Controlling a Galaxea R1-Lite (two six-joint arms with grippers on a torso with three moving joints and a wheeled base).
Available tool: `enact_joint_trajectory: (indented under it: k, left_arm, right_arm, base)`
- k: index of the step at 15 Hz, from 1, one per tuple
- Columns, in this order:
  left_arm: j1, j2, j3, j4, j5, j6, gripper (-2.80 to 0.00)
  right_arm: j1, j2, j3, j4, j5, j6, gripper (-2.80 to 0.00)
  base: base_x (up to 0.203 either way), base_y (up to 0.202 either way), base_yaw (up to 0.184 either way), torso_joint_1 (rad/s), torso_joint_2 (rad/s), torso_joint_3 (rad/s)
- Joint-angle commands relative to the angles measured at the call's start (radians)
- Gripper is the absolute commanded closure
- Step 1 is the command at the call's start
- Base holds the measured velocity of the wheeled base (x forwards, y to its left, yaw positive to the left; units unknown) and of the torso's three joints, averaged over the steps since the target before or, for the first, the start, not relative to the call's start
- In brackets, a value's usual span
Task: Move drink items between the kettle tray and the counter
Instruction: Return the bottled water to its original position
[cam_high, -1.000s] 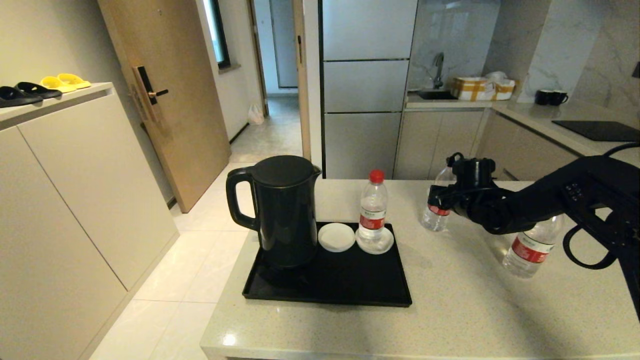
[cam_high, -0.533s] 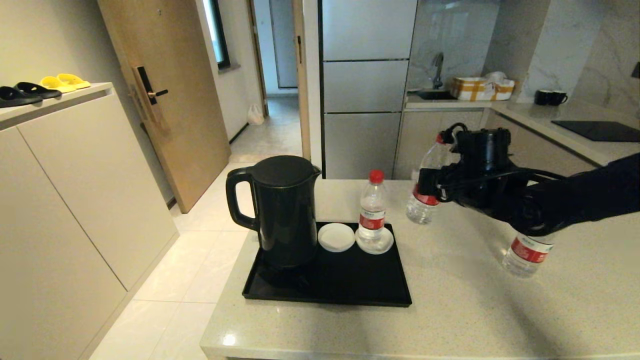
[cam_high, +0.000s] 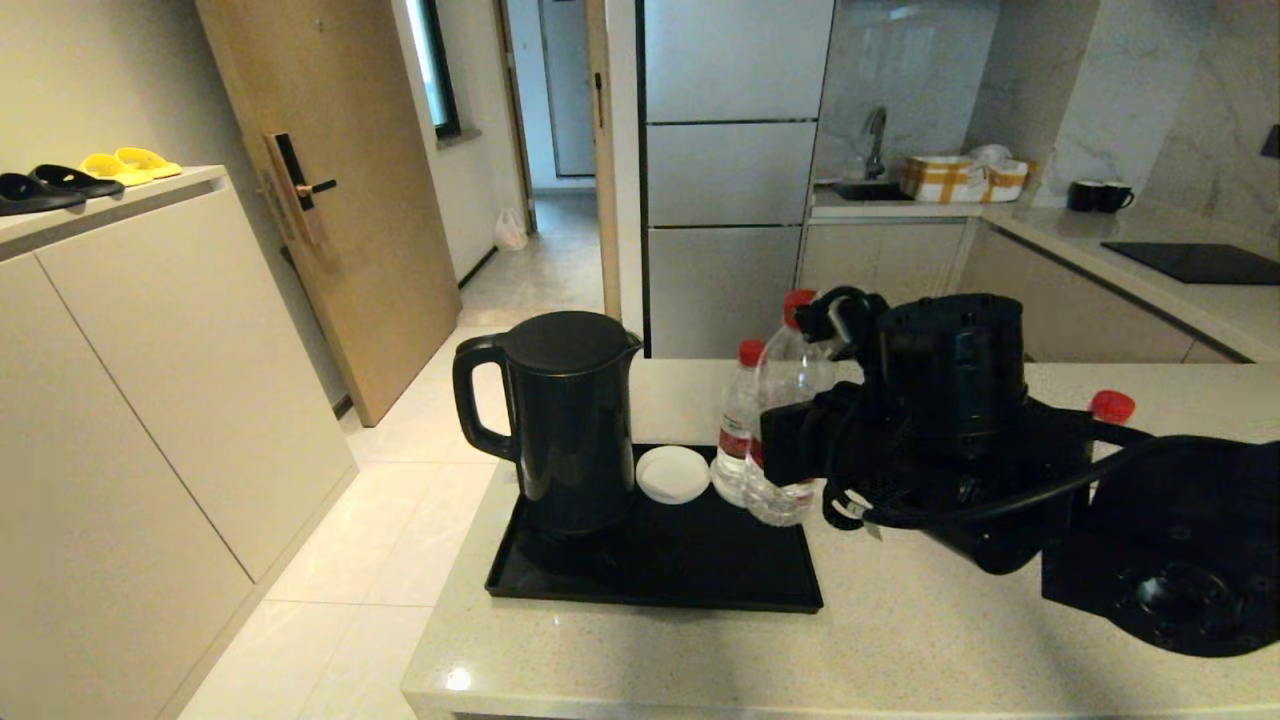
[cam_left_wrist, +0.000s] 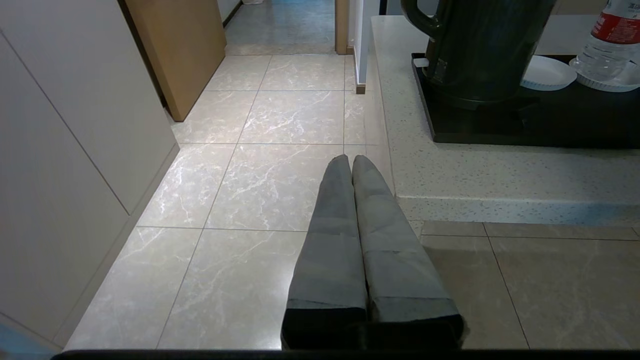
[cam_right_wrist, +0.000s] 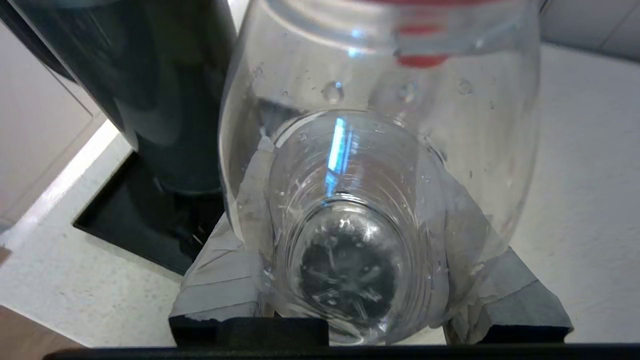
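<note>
My right gripper should keep carrying the held bottle (cam_high: 782, 370) to the tray's front beside the kettle (cam_high: 679, 557) until the bottle's base rests there. The bottle is upright and that spot is open.
My right gripper (cam_high: 800, 455) is shut on a clear water bottle (cam_high: 790, 385) with a red cap, held upright above the right end of the black kettle tray (cam_high: 650, 575). In the right wrist view the grey fingers (cam_right_wrist: 220, 280) clamp the bottle (cam_right_wrist: 380, 150) on both sides. A second bottle (cam_high: 735, 430) stands on a white saucer on the tray, just behind the held one. Of the third bottle only the red cap (cam_high: 1112, 405) shows behind my right arm, over the counter (cam_high: 950, 640). My left gripper (cam_left_wrist: 351, 159) is shut and empty, high above the floor beside the counter's edge.
A tall black kettle (cam_high: 570, 420) stands on the tray's left half, with an empty white saucer (cam_high: 672, 473) beside it. A cabinet (cam_high: 150, 400) with slippers on top stands at the left. Floor lies between it and the counter.
My right gripper has carried the bottle up and leftward from the counter to above the tray's right end. The other two bottles have not moved.
</note>
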Motion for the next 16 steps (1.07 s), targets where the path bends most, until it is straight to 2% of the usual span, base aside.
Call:
enact_joint_trajectory:
  k: [1, 5, 6, 8, 16]
  left_arm:
    - [0.0, 0.001, 0.0, 0.0, 0.0, 0.0, 0.0]
    - [0.0, 0.001, 0.0, 0.001, 0.0, 0.0, 0.0]
    - [0.0, 0.001, 0.0, 0.001, 0.0, 0.0, 0.0]
    - [0.0, 0.001, 0.0, 0.0, 0.0, 0.0, 0.0]
    - [0.0, 0.001, 0.0, 0.0, 0.0, 0.0, 0.0]
  right_arm:
    - [0.01, 0.099, 0.008, -0.048, 0.002, 0.004, 0.0]
    - [0.036, 0.34, 0.01, -0.329, 0.001, 0.009, 0.0]
    - [0.063, 0.38, 0.001, -0.37, -0.006, 0.035, 0.0]
    - [0.09, 0.427, -0.034, -0.38, -0.037, 0.09, 0.0]
    - [0.087, 0.535, -0.091, -0.383, -0.049, 0.114, 0.0]
  base:
    - [0.0, 0.0, 0.0, 0.0, 0.0, 0.0]
    - [0.0, 0.0, 0.0, 0.0, 0.0, 0.0]
    - [0.0, 0.0, 0.0, 0.0, 0.0, 0.0]
    - [0.0, 0.0, 0.0, 0.0, 0.0, 0.0]
    - [0.0, 0.0, 0.0, 0.0, 0.0, 0.0]
